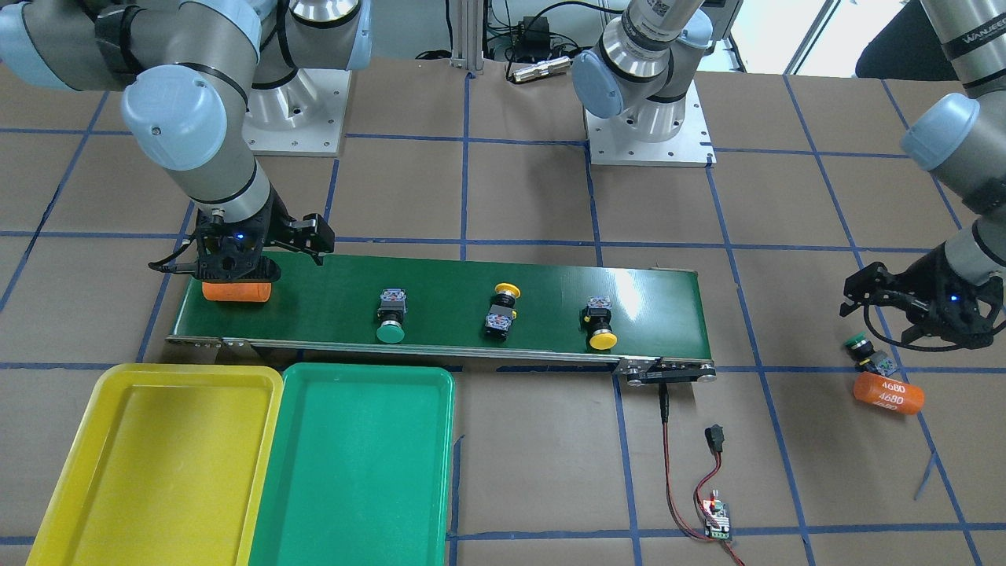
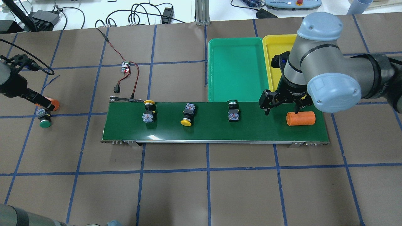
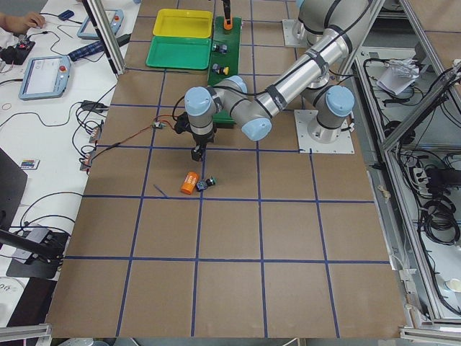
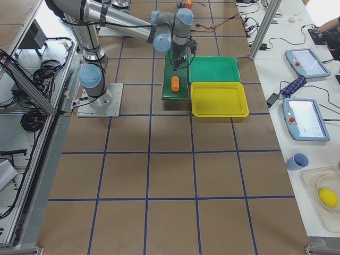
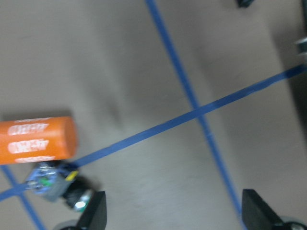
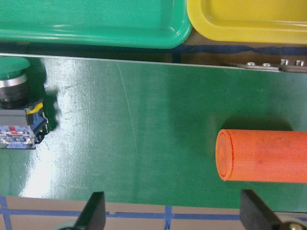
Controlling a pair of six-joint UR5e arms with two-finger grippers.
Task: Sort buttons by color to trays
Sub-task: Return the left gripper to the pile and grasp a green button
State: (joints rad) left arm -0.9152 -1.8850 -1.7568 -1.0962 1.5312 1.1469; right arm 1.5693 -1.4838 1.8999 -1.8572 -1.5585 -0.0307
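The green button [image 1: 869, 354] is only leaning against the orange cylinder's side [image 1: 882, 382], so the button should come away and the cylinder should stay behind when I lift.
Three buttons lie on their sides on the belt: a green one [image 1: 391, 316], a yellow one [image 1: 503, 310] and another yellow one [image 1: 600, 323]. A second green button [image 1: 865, 353] lies on the table beyond the belt's end, against an orange cylinder [image 1: 888, 393]. My left gripper [image 5: 175, 215] hangs open just above and beside that button, holding nothing. My right gripper [image 6: 175, 214] is open above the belt's other end, with an orange cylinder [image 6: 264, 155] lying free on the belt below it. The yellow tray [image 1: 157, 464] and the green tray [image 1: 354, 472] stand side by side, both bare.
The dark-green conveyor belt [image 1: 448, 287] runs across the table's middle. A small circuit board [image 1: 719, 515] with red and black wires lies near the belt's end. Brown table covering with blue tape lines surrounds everything. Both arm bases [image 1: 648, 126] stand behind the belt.
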